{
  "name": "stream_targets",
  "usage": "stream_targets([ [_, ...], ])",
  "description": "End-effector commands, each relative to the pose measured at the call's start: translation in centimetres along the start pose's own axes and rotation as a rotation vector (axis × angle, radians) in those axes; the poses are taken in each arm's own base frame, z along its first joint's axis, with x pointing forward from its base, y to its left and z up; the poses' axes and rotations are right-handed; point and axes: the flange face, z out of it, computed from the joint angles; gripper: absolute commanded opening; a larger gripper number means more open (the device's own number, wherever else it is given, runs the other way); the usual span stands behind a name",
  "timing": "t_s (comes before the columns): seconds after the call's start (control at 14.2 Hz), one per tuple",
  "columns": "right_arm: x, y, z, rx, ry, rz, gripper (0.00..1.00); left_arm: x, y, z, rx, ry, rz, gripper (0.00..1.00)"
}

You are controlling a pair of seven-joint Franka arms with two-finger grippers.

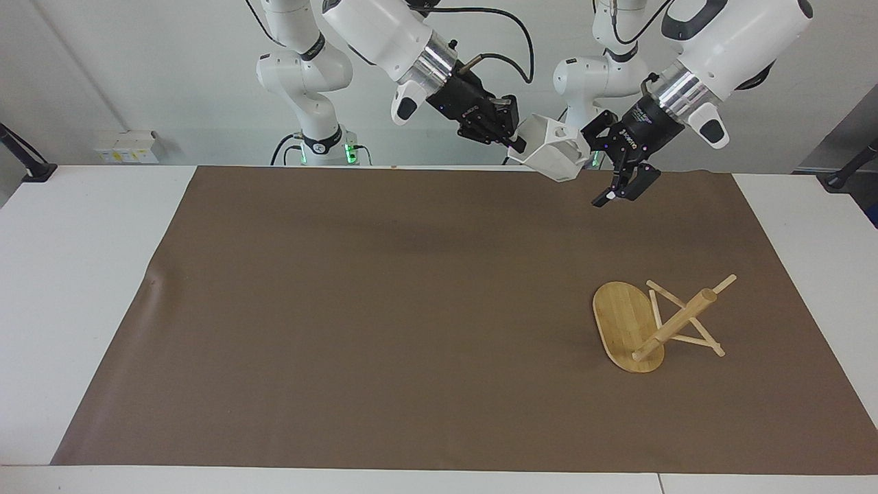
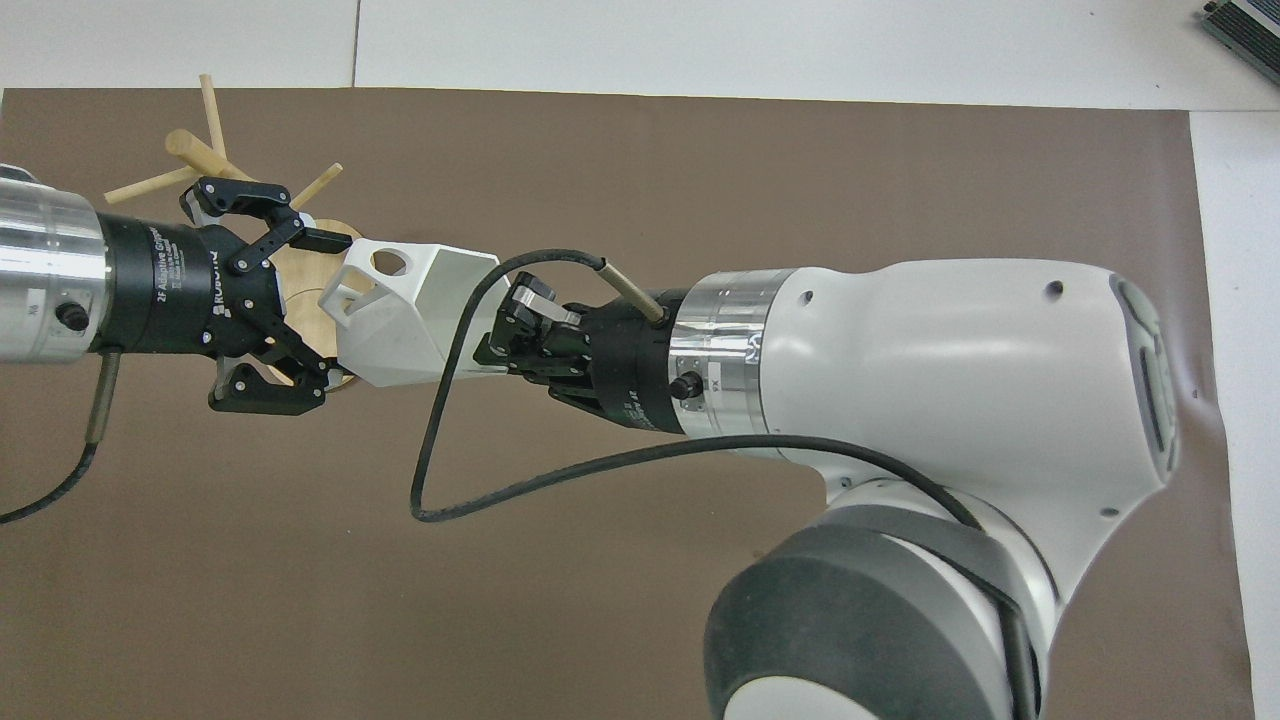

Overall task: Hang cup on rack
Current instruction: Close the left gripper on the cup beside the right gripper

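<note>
My gripper will hang the cup, and the bamboo rack (image 2: 308,286) will stay standing, since the post's round end (image 2: 181,143) faces up with pegs fanning around it.
The white faceted cup (image 1: 552,154) (image 2: 400,320) hangs in the air over the mat, well in from its edges, lying sideways. My right gripper (image 1: 516,144) (image 2: 500,340) is shut on its rim end. My left gripper (image 1: 594,167) (image 2: 330,322) is open, and its two fingers flank the cup's handle end. I cannot tell whether they touch it. The bamboo rack (image 1: 675,322) (image 2: 195,150) stands upright on the mat toward the left arm's end. It rests flat on its oval base (image 1: 621,322), with its pegs in the air.
A brown mat (image 1: 384,309) covers most of the white table (image 1: 75,288). The right arm's cable (image 2: 440,430) loops below its wrist. Nothing else lies on the mat.
</note>
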Motion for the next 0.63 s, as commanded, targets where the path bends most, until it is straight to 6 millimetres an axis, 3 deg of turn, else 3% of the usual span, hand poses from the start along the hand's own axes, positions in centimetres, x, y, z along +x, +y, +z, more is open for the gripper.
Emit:
stream_targets([
  [0.0, -0.2, 0.0, 0.1, 0.021, -0.009, 0.021, 0.00, 0.5, -1.2, -0.5, 0.059, -0.005, -0.024, 1.00],
  [0.56, -0.2, 0.1, 0.1, 0.017, -0.012, 0.020, 0.00, -1.1, -1.4, -1.4, 0.080, -0.020, -0.081, 1.00],
])
